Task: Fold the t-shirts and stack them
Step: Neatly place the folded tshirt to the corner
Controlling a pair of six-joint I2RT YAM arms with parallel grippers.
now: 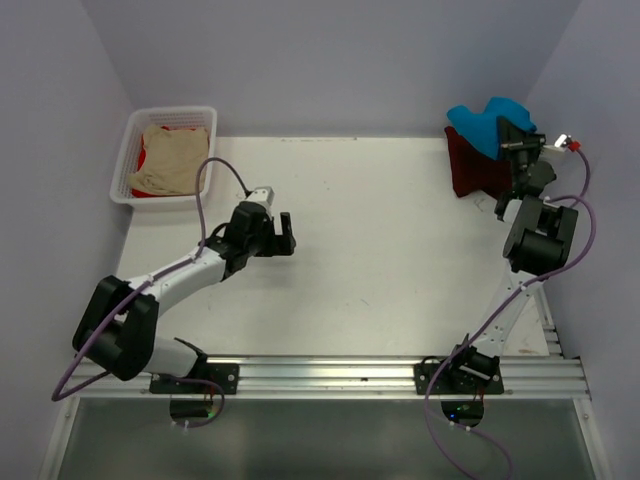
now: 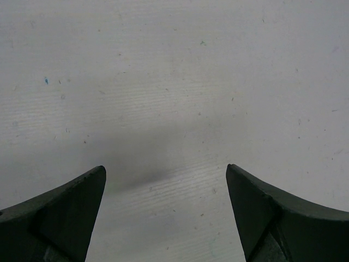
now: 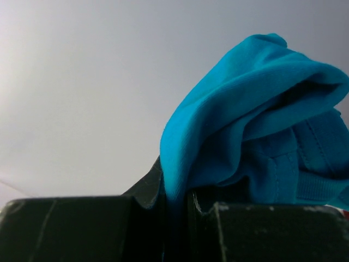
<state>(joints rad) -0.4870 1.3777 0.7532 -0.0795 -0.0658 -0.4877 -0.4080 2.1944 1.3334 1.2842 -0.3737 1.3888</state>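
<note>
The teal-blue t-shirt hangs [image 1: 518,110] beyond the edge of the maroon t-shirt near the wall, so my right gripper should move it back over the maroon t-shirt [image 1: 474,172] before it opens.
A teal-blue t-shirt [image 1: 484,124] hangs bunched at the far right corner, lifted above a dark maroon t-shirt [image 1: 470,166] that lies on the table. My right gripper [image 1: 514,146] is shut on the teal shirt; in the right wrist view the teal cloth [image 3: 245,131] is pinched between the jaws [image 3: 177,202] and drapes up to the right. A beige t-shirt [image 1: 172,158] lies over a red one [image 1: 143,160] in the white basket. My left gripper [image 1: 282,232] is open and empty over bare table; its two dark fingertips [image 2: 82,196] stand wide apart.
The white lattice basket [image 1: 128,150] stands at the far left corner. Grey walls close in the table on the left, back and right. A metal rail [image 1: 350,375] runs along the near edge with both arm bases.
</note>
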